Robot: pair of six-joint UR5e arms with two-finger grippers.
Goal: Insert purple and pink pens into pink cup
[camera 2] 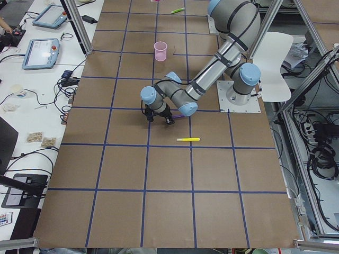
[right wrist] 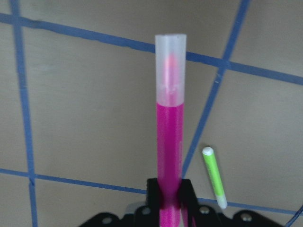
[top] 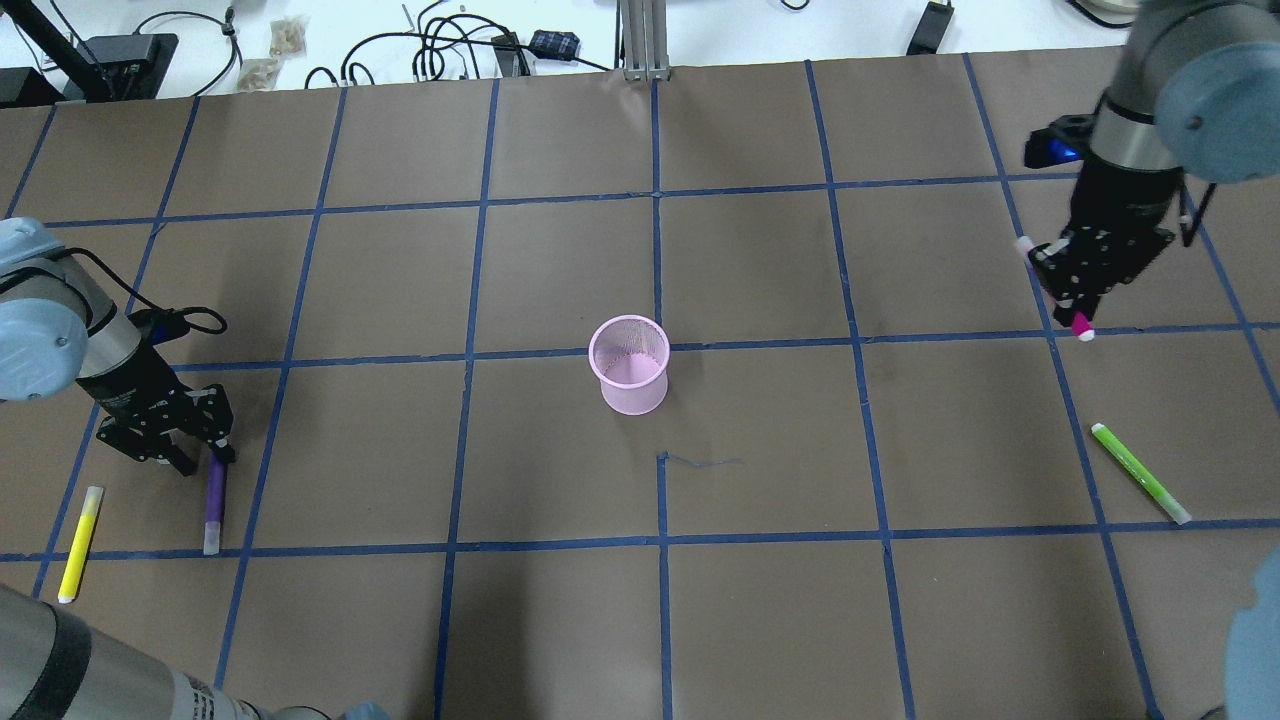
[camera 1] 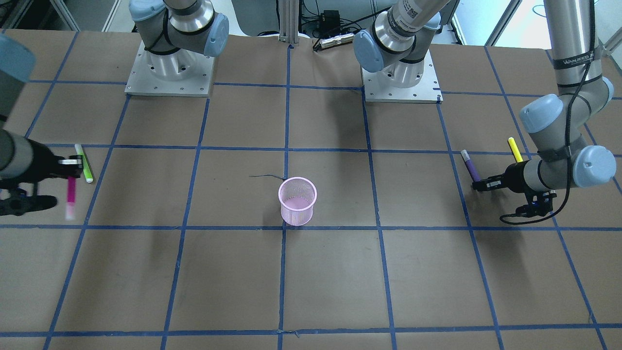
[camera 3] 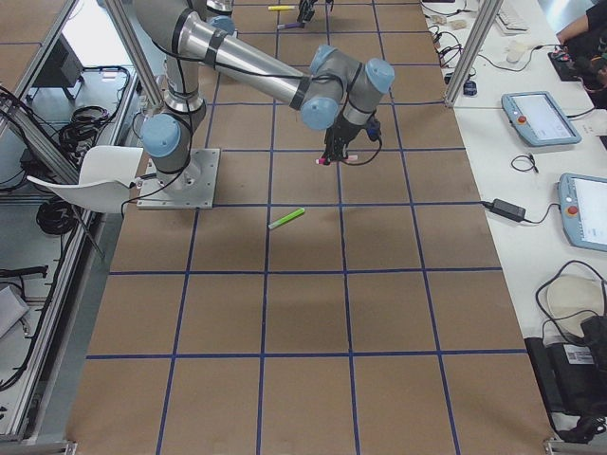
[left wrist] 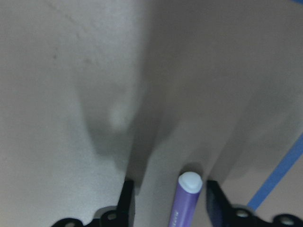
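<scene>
The pink cup's opening (camera 1: 298, 191) is much wider than the slim purple pen (camera 1: 471, 166), so the purple pen will tip and lean on the cup's rim when inserted.
The pink mesh cup (top: 630, 365) stands upright at the table's middle; it also shows in the front view (camera 1: 297, 200). My right gripper (top: 1075, 290) is shut on the pink pen (right wrist: 169, 142) and holds it above the table, far right of the cup. The pen hangs from the gripper in the front view (camera 1: 71, 194). My left gripper (top: 195, 455) is open and low over the table at the far left. Its fingers straddle one end of the purple pen (left wrist: 184, 201), which lies on the table (top: 214, 505).
A green pen (top: 1140, 472) lies on the table near my right gripper. A yellow pen (top: 78, 542) lies left of the purple pen. Blue tape lines grid the brown table. The arm bases (camera 1: 169, 68) stand at the robot's edge.
</scene>
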